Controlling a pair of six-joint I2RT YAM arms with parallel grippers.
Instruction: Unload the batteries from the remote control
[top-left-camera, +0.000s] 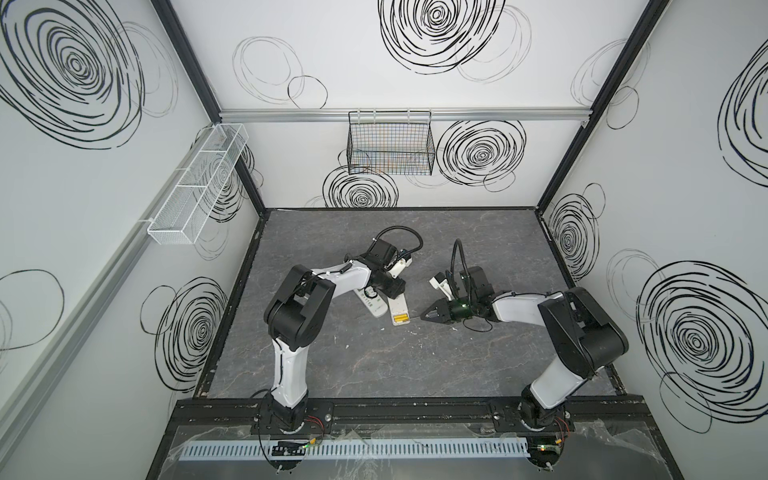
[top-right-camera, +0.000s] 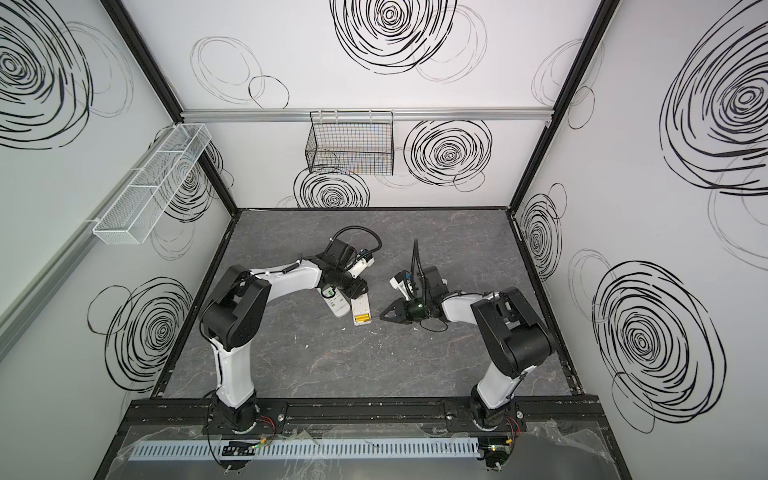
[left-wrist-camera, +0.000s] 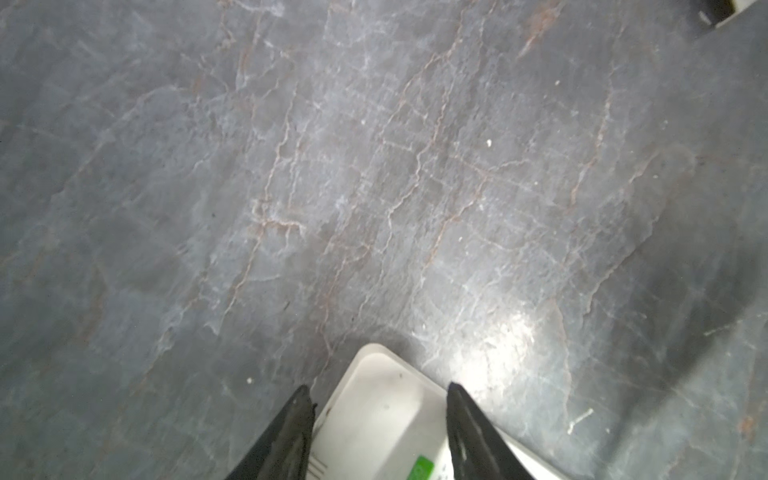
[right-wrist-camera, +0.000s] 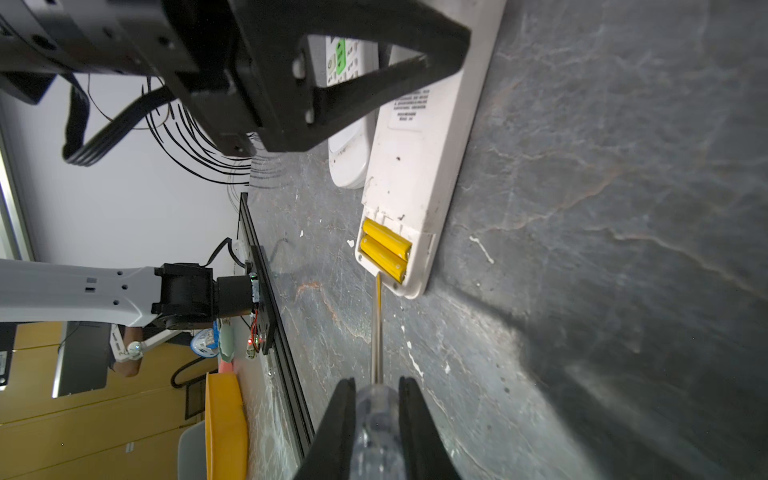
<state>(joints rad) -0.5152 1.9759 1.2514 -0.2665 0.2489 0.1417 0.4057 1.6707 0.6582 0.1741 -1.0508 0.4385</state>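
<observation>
The remote control is at a slant between my left gripper's fingers. I should open them, grip the remote control's far end squarely and turn its battery compartment toward the screwdriver.
A white remote control lies face down on the slate table, its battery compartment uncovered. Two yellow batteries sit side by side in it and show in both top views. My left gripper grips the remote's far end at a corner, one finger against the short edge and the other against a long edge. My right gripper is shut on the clear handle of a screwdriver. The metal shaft points at the compartment. Its tip touches the remote's rim beside the nearest battery. In a top view the right gripper sits just right of the remote.
A second white remote with green buttons lies face up, touching the first on its left. A black wire basket hangs on the back wall and a white mesh basket on the left wall. Small white flecks dot the table.
</observation>
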